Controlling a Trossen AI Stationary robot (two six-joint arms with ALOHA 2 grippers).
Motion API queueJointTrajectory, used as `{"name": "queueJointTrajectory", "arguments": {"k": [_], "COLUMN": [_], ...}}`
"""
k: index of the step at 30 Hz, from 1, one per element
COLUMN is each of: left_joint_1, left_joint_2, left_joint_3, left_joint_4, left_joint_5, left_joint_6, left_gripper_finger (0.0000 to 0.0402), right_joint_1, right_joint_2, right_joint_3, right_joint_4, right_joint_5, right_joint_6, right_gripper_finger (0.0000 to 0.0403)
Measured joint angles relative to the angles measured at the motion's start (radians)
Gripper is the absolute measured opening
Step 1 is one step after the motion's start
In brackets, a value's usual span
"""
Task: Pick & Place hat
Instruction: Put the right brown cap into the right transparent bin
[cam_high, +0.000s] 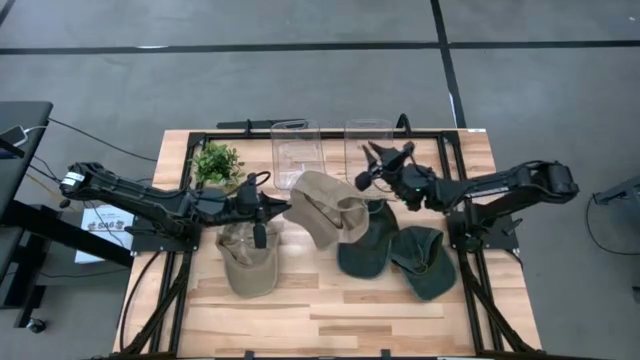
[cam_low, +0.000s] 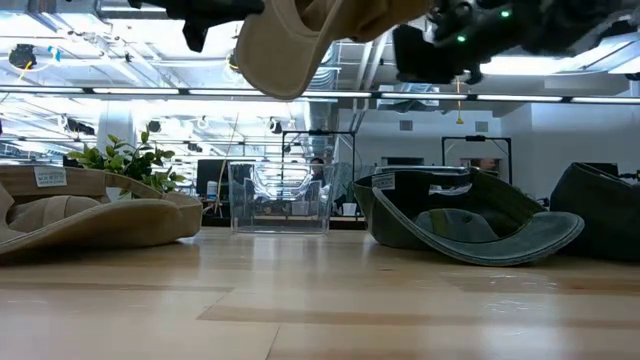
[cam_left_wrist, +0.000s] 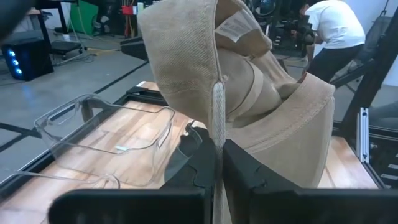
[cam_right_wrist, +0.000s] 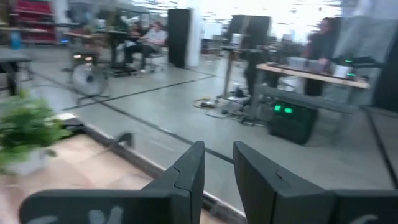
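Next, my right gripper pushes into the hat's opening (cam_high: 350, 208) and spreads the tan hat's top (cam_left_wrist: 250, 88) first, which sinks in while my left gripper holds the hat's rim.
My left gripper (cam_high: 272, 207) is shut on a tan hat (cam_high: 322, 205), which is lifted above the table's middle; the low view shows it high up (cam_low: 290, 40). A second tan hat (cam_high: 248, 262) lies opening-up on the wood near the left gripper. Two dark green hats (cam_high: 365, 248) (cam_high: 425, 262) rest on the table right of centre, the first showing its inside and label in the low view (cam_low: 460, 220). My right gripper (cam_high: 375, 165) hovers raised near the far clear bin, fingers a little apart (cam_right_wrist: 219, 168) and touching nothing. My left gripper pinches the tan hat between its two fingers at an edge where a stitched seam (cam_left_wrist: 217, 118) runs down into the gap. The fingers (cam_left_wrist: 242, 168) come level from the table's left. The hat is lifted clear and stands up and outward beyond the fingers.
Two clear plastic bins (cam_high: 297, 150) (cam_high: 368, 140) stand at the far edge, one seen past the left fingers (cam_left_wrist: 106, 137). A small green plant (cam_high: 217, 163) sits far left. Bare wood (cam_high: 340, 320) lies along the near edge. People show in the room beyond.
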Motion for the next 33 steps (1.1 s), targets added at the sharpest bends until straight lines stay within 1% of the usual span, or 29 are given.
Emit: {"name": "queueJointTrajectory", "arguments": {"k": [3,7,10,14,17,20,22,25,31,33], "left_joint_1": [0.000,0.000,0.001,0.011,0.021,0.029,0.036,0.054,0.095,0.099], "left_joint_2": [0.000,0.008,0.024,0.050,0.061,0.061,0.061,0.061,0.061,0.061], "left_joint_3": [0.000,0.000,0.000,0.000,0.000,0.000,0.000,0.000,0.000,0.000], "left_joint_4": [0.000,-0.004,-0.007,-0.021,-0.028,-0.050,-0.054,-0.062,-0.096,-0.103], "left_joint_5": [-0.004,-0.009,-0.023,-0.026,-0.026,-0.026,-0.026,-0.025,-0.025,-0.024], "left_joint_6": [-0.002,-0.003,-0.018,-0.050,-0.086,-0.126,-0.141,-0.153,-0.180,-0.186], "left_gripper_finger": [0.0014,0.0014,0.0014,0.0014,0.0015,0.0015,0.0015,0.0016,0.0016,0.0016], "right_joint_1": [0.028,0.078,0.106,0.129,0.132,0.140,0.143,0.143,0.139,0.130], "right_joint_2": [0.067,0.133,0.161,0.165,0.157,0.157,0.163,0.188,0.230,0.240], "right_joint_3": [0.071,0.176,0.249,0.315,0.326,0.327,0.327,0.326,0.329,0.324], "right_joint_4": [0.000,-0.001,0.001,-0.006,-0.012,-0.045,-0.103,-0.180,-0.192,-0.207], "right_joint_5": [-0.046,-0.041,-0.039,-0.039,-0.027,0.040,0.058,0.058,0.103,0.160], "right_joint_6": [-0.010,-0.105,-0.164,-0.232,-0.281,-0.330,-0.333,-0.305,-0.334,-0.369], "right_gripper_finger": [0.0067,0.0066,0.0066,0.0065,0.0065,0.0065,0.0065,0.0065,0.0065,0.0065]}}
